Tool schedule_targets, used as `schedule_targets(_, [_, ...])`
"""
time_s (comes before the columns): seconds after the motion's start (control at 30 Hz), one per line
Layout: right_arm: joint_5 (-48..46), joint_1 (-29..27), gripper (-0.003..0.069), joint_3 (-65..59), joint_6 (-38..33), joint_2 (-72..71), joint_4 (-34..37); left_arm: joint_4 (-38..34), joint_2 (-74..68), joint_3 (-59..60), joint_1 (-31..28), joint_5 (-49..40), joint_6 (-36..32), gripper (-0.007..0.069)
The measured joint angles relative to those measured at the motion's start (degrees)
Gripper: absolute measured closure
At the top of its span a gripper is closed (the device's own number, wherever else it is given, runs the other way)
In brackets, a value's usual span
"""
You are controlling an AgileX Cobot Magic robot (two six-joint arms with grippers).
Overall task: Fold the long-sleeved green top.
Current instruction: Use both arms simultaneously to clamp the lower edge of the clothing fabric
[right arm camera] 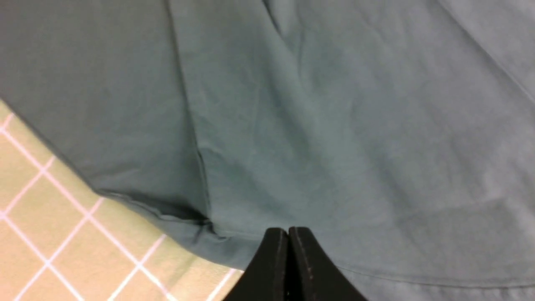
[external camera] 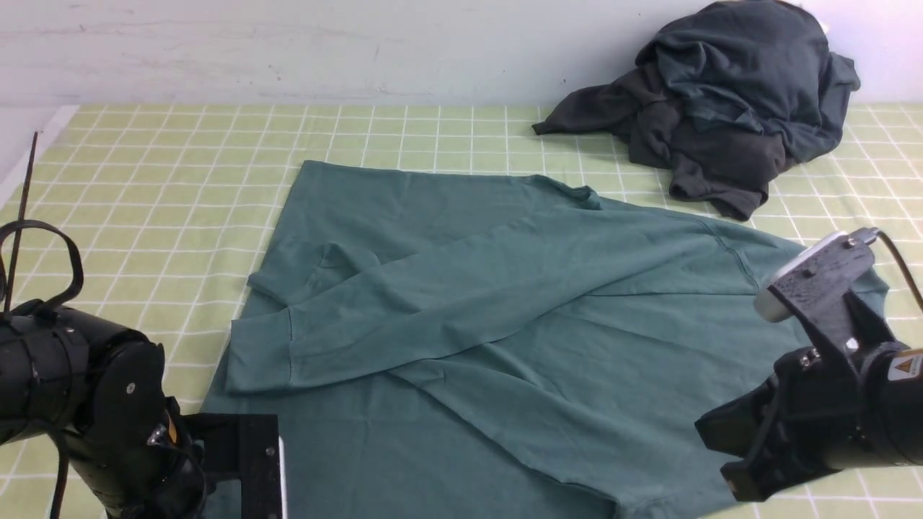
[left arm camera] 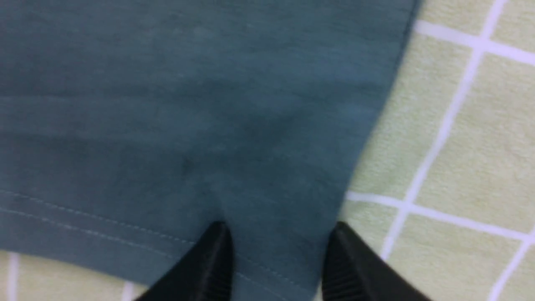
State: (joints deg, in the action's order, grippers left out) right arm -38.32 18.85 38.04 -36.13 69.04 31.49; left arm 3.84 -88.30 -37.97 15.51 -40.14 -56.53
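Note:
I expect the green long-sleeved top to let its hem sag in the middle when I carry the hem's corners across to the far side of the top, because the top has soft, loose creases.
The green long-sleeved top lies spread flat on the checked cloth, with one cuffed sleeve folded across its body toward the left. My left gripper is open; its two fingers straddle a hem corner of the top, low over the cloth. My right gripper is shut, with its tips over the top near a hem edge and no cloth seen between them. In the front view the left arm is at the near left and the right arm at the near right edge of the top.
A pile of dark charcoal-grey garments sits at the back right, just beyond the top's shoulder. The green checked tablecloth covers the table up to the white wall behind. The table's left edge shows at the far left.

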Motion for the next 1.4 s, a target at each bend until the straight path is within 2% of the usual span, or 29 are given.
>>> schedule_targets(0.17, [-0.97, 0.0, 0.0673, 0.0, -3.51, 0.0, 3.11, 0.06, 3.19, 0.11, 0.0, 0.27, 4.65, 0.0564])
schedule_targets(0.27, [-1.68, 0.0, 0.0673, 0.0, -5.32, 0.0, 4.22, -0.2, 4.95, 0.11, 0.0, 0.27, 6.79, 0.0617])
schedule_targets(0.43, [-3.92, 0.38, 0.0673, 0.95, -11.45, -1.19, 4.64, -2.4, 6.37, -0.05, 0.0, -0.55, 13.91, 0.0623])
schedule_targets(0.53, [-4.73, 2.08, 0.0673, 3.01, -21.43, -7.61, 7.43, -5.61, 7.91, -2.44, 0.0, -5.13, 26.4, 0.0625])
schedule_targets(0.7, [-4.59, 2.31, 0.0671, 3.44, -26.16, -10.8, 6.82, -5.7, 9.11, -5.42, 0.0, -8.81, 35.95, 0.0624])
schedule_targets(0.87, [-5.74, 2.31, 0.0606, 3.44, -27.8, -9.37, -0.57, -5.28, 9.45, -6.16, 0.0, -9.35, 38.63, 0.0624])
schedule_targets(0.9, [-6.91, 2.31, 0.0547, 3.44, -27.86, -7.91, -6.45, -5.34, 9.45, -6.16, 0.0, -9.46, 38.76, 0.0624])
schedule_targets(1.03, [-8.94, 2.31, 0.0412, 3.38, -27.98, -1.21, -21.3, -5.34, 9.45, -6.16, 0.0, -9.51, 38.82, 0.0624])
schedule_targets(1.13, [-8.21, 2.31, 0.0343, 3.26, -27.98, 4.95, -30.19, -5.44, 9.45, -6.16, 0.0, -9.51, 38.82, 0.0624])
schedule_targets(1.23, [-4.94, 2.31, 0.033, 3.26, -27.28, 11.33, -37.33, -6.64, 9.45, -6.16, 0.0, -9.4, 38.82, 0.0624])
schedule_targets(1.4, [-3.06, 2.31, 0.0348, 3.26, -24.37, 19.28, -43.17, -7.97, 9.45, -6.16, 0.0, -9.33, 38.72, 0.0624])
